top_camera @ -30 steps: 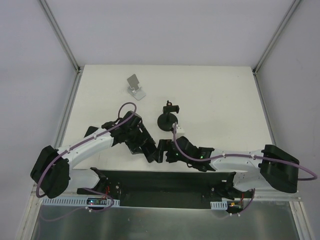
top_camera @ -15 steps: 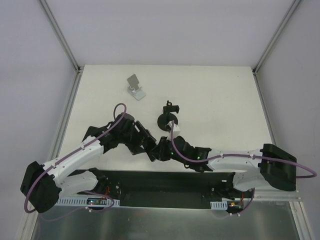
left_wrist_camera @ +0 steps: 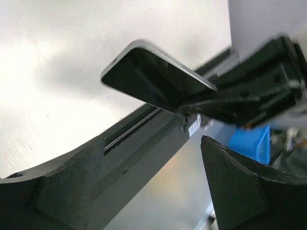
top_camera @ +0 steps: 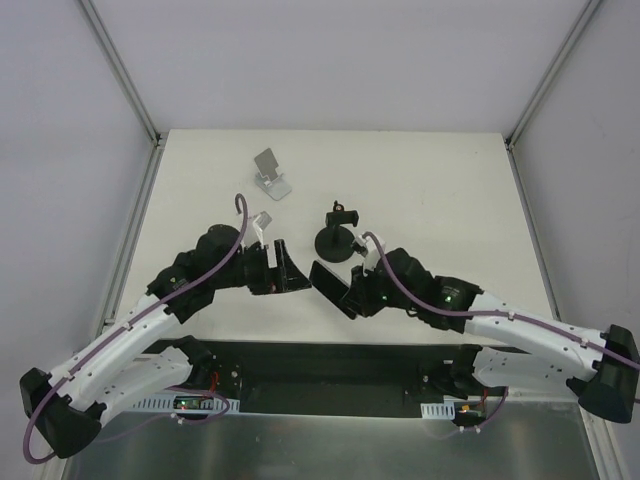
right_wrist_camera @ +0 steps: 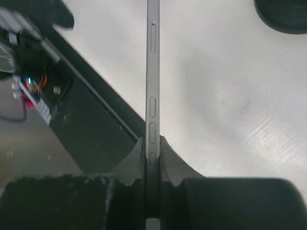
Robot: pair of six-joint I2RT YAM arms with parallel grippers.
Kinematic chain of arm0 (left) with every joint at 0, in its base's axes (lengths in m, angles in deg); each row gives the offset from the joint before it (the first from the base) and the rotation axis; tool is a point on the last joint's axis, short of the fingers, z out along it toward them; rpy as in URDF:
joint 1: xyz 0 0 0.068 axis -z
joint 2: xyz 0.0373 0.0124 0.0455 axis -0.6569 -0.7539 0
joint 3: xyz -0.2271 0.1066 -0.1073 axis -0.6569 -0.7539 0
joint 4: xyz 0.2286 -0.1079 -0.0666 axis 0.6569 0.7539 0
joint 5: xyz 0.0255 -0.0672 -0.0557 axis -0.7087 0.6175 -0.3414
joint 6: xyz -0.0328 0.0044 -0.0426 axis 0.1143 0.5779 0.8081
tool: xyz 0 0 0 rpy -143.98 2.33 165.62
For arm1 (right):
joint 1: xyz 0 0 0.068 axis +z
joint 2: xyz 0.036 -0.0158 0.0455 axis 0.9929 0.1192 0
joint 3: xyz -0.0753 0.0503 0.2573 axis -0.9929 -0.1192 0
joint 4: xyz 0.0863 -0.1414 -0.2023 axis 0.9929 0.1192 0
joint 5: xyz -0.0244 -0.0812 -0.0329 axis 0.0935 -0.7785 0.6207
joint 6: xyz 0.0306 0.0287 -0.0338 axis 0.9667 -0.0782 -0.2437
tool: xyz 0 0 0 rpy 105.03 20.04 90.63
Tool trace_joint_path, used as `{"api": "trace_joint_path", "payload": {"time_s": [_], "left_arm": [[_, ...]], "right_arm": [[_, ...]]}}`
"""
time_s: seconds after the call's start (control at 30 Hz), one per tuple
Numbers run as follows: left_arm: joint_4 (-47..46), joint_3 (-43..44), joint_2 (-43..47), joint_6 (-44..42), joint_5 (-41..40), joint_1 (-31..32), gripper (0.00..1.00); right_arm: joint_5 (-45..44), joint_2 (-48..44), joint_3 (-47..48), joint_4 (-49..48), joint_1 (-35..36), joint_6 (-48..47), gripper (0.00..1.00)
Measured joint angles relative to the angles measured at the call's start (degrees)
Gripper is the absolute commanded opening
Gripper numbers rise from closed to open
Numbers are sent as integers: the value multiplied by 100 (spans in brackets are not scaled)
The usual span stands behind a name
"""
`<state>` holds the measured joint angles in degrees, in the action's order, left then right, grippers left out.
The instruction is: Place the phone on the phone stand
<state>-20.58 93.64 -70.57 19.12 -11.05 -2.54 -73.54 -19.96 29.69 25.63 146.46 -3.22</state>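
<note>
The phone is at a slant, and its lower end is in my right gripper. So next my left gripper grabs the phone's loose end and turns the phone before placing it.
The phone, dark with a grey metal rim, hangs tilted above the table near its front middle. My right gripper is shut on its lower end. In the right wrist view the phone shows edge-on, its side buttons between the jaws of the right gripper. My left gripper stands open just left of the phone, apart from it. In the left wrist view the phone floats beyond the open left gripper. A silver folding stand sits at the back left. A black round-based stand stands behind the phone.
The black mounting rail runs along the table's near edge below both arms. Metal frame posts rise at the table's back corners. The black stand's base shows at the top right of the right wrist view.
The phone has passed from my left gripper to my right one. The right gripper shut on it; the left gripper opened and rose.
</note>
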Motion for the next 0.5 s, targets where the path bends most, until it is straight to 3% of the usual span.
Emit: {"api": "trace_joint_path", "payload": {"time_s": [0.17,0.3,0.5], "left_arm": [[-31,695,-302,-1733,1331,20,78],[-96,1117,-868,-2675,2081,420,78],[-85,1412,-1565,-3464,2743,1187,71]], "right_arm": [[1169,-136,918,1639,-214,-1012,1],[2164,-367,1145,2494,-195,-1506,1],[2758,-450,1259,2929,-195,-1746,1]]}}
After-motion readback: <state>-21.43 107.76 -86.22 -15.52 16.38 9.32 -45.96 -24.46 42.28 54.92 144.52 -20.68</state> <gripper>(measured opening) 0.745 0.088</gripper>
